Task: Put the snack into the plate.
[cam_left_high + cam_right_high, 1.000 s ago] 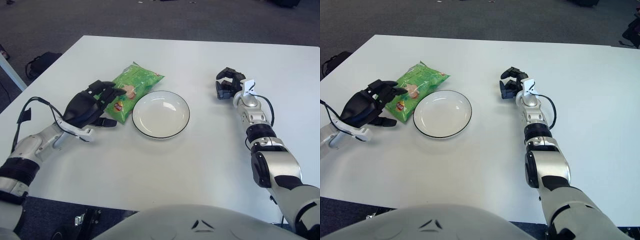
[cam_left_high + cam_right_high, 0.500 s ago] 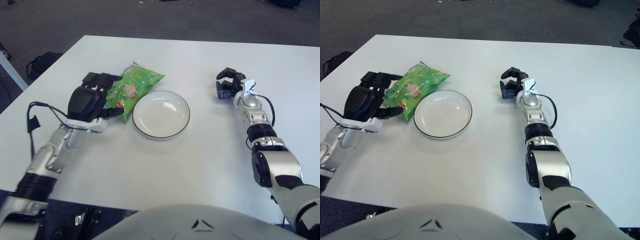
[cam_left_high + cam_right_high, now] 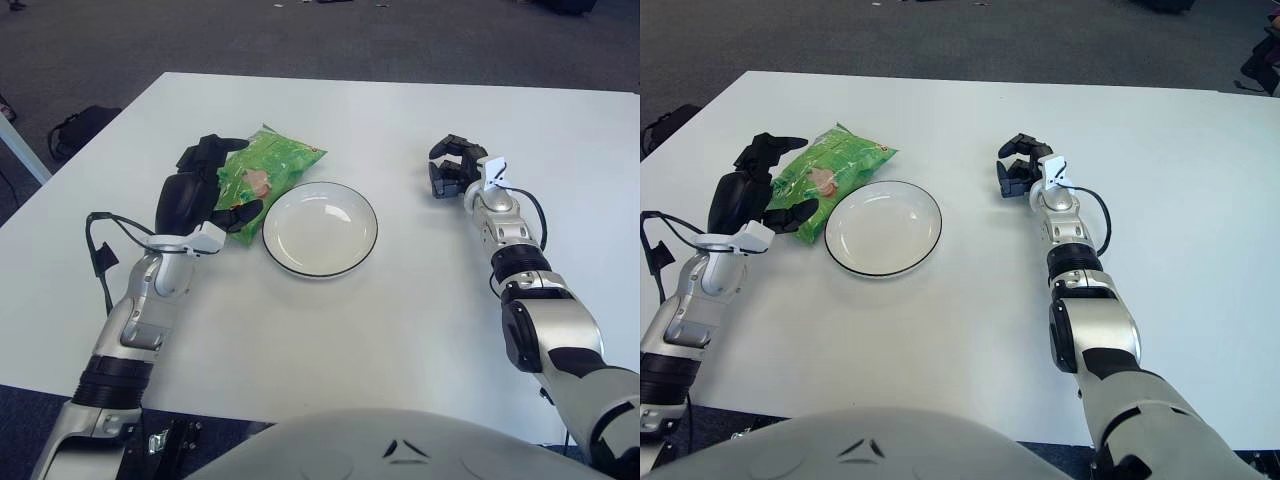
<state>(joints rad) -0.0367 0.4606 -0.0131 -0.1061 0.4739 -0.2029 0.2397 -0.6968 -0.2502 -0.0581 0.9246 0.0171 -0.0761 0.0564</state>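
Observation:
The snack [image 3: 275,165] seems longer than the white plate [image 3: 320,229] is wide, so the snack's corners will stick out over the plate's rim when I put the snack down.
The snack [image 3: 277,164] is a green bag lying flat on the white table, just left of and behind the plate. The white plate [image 3: 372,216] with a dark rim holds nothing. My left hand [image 3: 212,186] is at the bag's near-left end with its fingers spread around it. The two fingers [image 3: 214,150] lie along the bag's left edge and the thumb [image 3: 242,212] is at its near corner. My right hand [image 3: 452,166] shows to the right of the plate with its fingers curled and holds nothing.
The white table [image 3: 330,330] reaches well past the plate on all sides. A dark bag [image 3: 78,126] lies on the floor beyond the table's left edge. The floor behind is dark carpet.
My left hand has swung in from the left of the bag and turned, so that fingers and thumb now straddle the bag's near-left end. The bag, plate and right hand have barely moved.

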